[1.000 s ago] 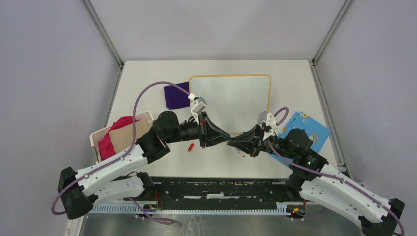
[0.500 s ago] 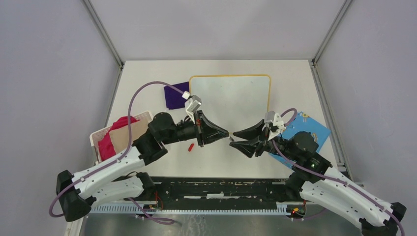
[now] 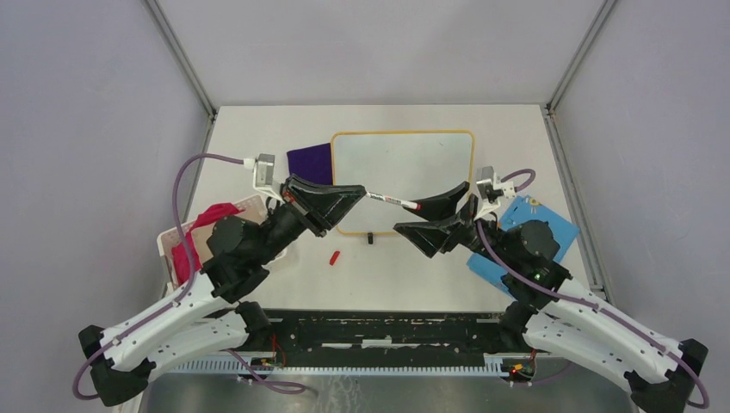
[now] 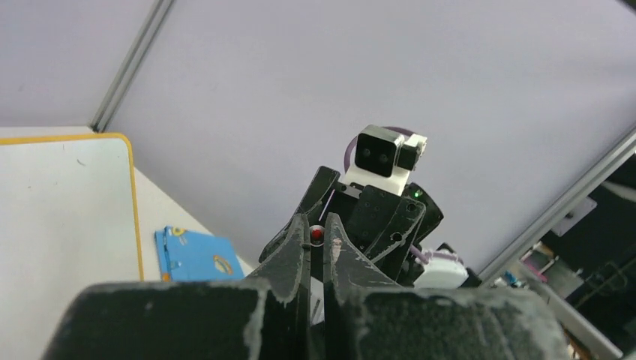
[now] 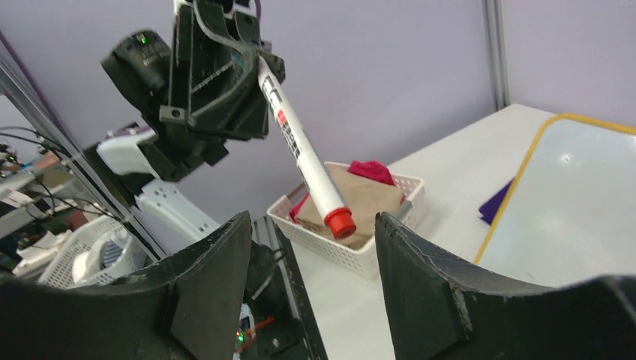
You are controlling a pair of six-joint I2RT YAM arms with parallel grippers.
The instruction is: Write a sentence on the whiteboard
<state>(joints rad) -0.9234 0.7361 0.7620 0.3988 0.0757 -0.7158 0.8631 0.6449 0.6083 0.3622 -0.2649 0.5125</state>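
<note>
My left gripper should raise the marker, because it is pinching the marker by its writing end. Then I should take its red end (image 3: 417,206) with my right gripper before writing.
The whiteboard (image 3: 405,163) lies flat at the back middle of the table, and its glossy surface is blank; no sentence shows on it. My left gripper (image 3: 361,193) is shut on a white marker (image 3: 392,201) and holds it in the air above the board's near edge. The marker's red end (image 5: 340,222) points between the fingers of my right gripper (image 3: 409,218), which stands open and touches nothing. In the left wrist view, the jaws (image 4: 318,225) pinch the marker, with the whiteboard (image 4: 60,217) to the left. In the right wrist view, the marker (image 5: 300,146) slants down toward my open right gripper (image 5: 311,240).
A small red cap (image 3: 335,256) lies on the table in front of the board. A white basket (image 3: 185,241) with red and tan cloths sits at the left. A purple cloth (image 3: 308,163) lies beside the board's left edge. A blue card (image 3: 551,225) lies at the right.
The right gripper opened and let go of the marker. The left gripper, shut on it, swung up and left, drawing the marker away from the right jaws.
</note>
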